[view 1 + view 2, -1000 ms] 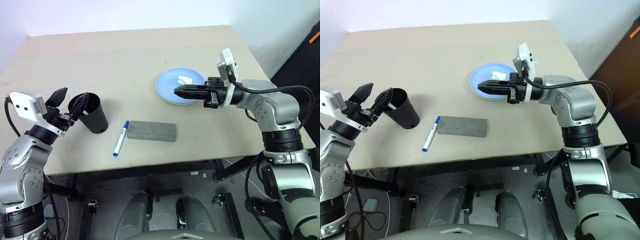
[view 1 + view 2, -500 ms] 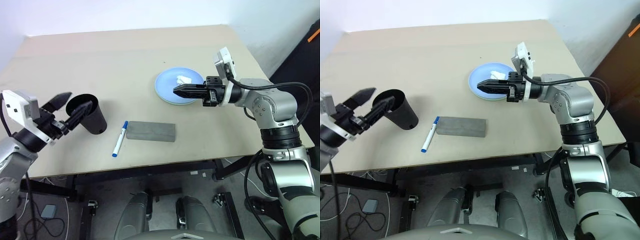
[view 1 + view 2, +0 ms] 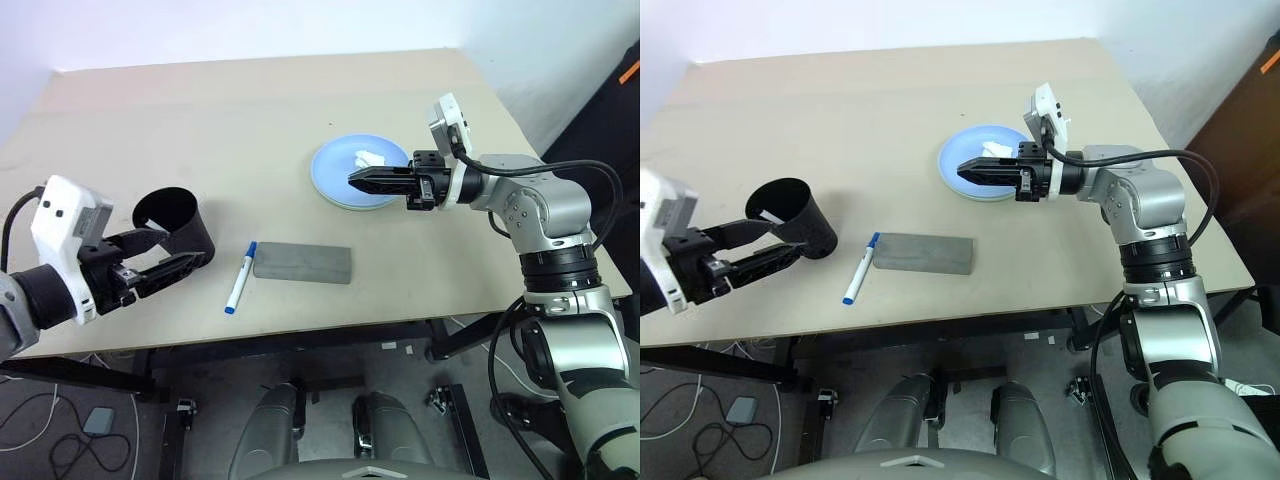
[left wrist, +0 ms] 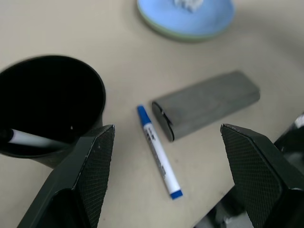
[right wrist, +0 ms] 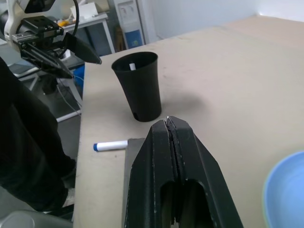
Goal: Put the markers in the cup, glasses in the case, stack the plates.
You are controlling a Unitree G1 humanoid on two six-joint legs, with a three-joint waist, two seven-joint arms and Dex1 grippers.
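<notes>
My left gripper should keep going down until its open fingers reach the marker's white body, as the blue-capped marker runs lengthwise between them, clear of the case.
The black cup stands near the table's left front, with one white marker lying inside it. A blue-capped marker lies on the table between the cup and the grey case, whose lid is down. The light blue plate sits on top of the mint green plate. My left gripper is open and empty just in front of the cup, pointing right. My right gripper is shut on nothing, level over the plates' near edge. The glasses are out of view.
A crumpled white tissue lies on the blue plate. The table's front edge runs just below the case and the marker. The far third of the tabletop is bare.
My left gripper has swung from pointing up beside the cup to pointing right and slightly down at the cup's front, still open. The right arm has kept still.
</notes>
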